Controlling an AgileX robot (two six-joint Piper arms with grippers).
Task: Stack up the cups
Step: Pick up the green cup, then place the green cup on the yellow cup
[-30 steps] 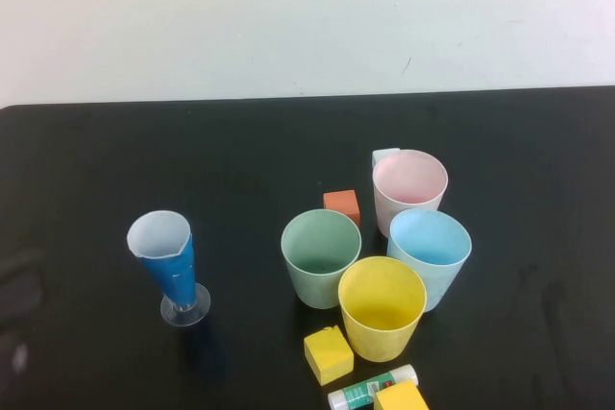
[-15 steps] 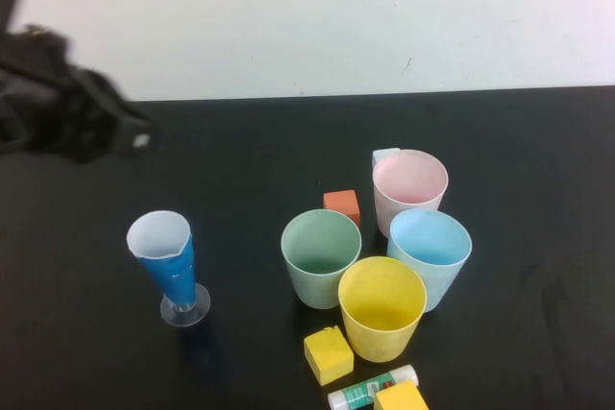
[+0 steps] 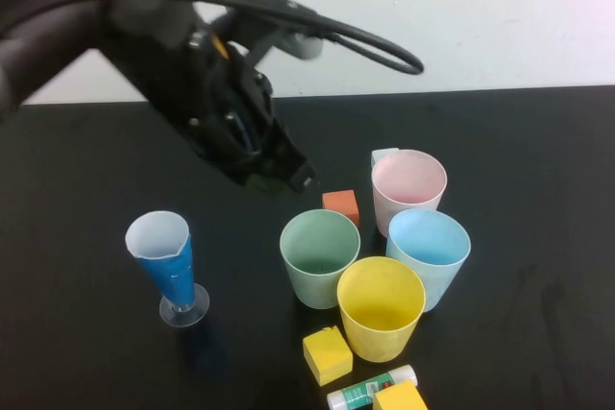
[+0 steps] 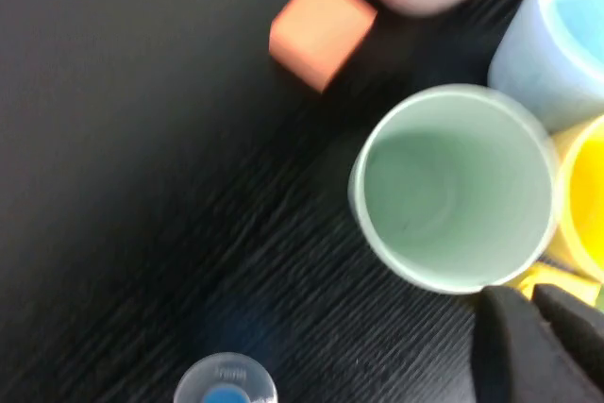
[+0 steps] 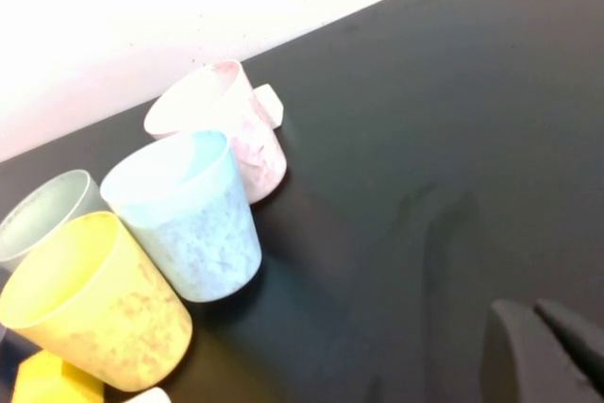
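Note:
The green cup [image 3: 320,261] should go deep into the yellow cup when the robot lowers it in, but its rim should stay above, because both cups narrow from similar mouths [image 3: 381,297].
Four cups stand upright and close together right of the table's centre: green cup [image 3: 320,256], yellow cup [image 3: 381,306], light blue cup [image 3: 428,256] and pink cup [image 3: 409,189]. My left gripper [image 3: 293,178] hangs above the table just behind and left of the green cup; it is shut and empty. In the left wrist view the left gripper [image 4: 530,294] sits next to the green cup's [image 4: 453,186] rim. My right gripper [image 5: 533,309] is shut and empty, low over bare table to the right of the cups; it is outside the high view.
A blue-and-white cone cup [image 3: 168,261] on a clear foot stands at the left. An orange cube [image 3: 341,205] lies behind the green cup. A yellow cube [image 3: 328,353], a glue stick [image 3: 370,389] and another yellow cube [image 3: 401,397] lie at the front edge.
My left arm has swung in from the far left to above the table centre, close to the green cup. The cups have not moved.

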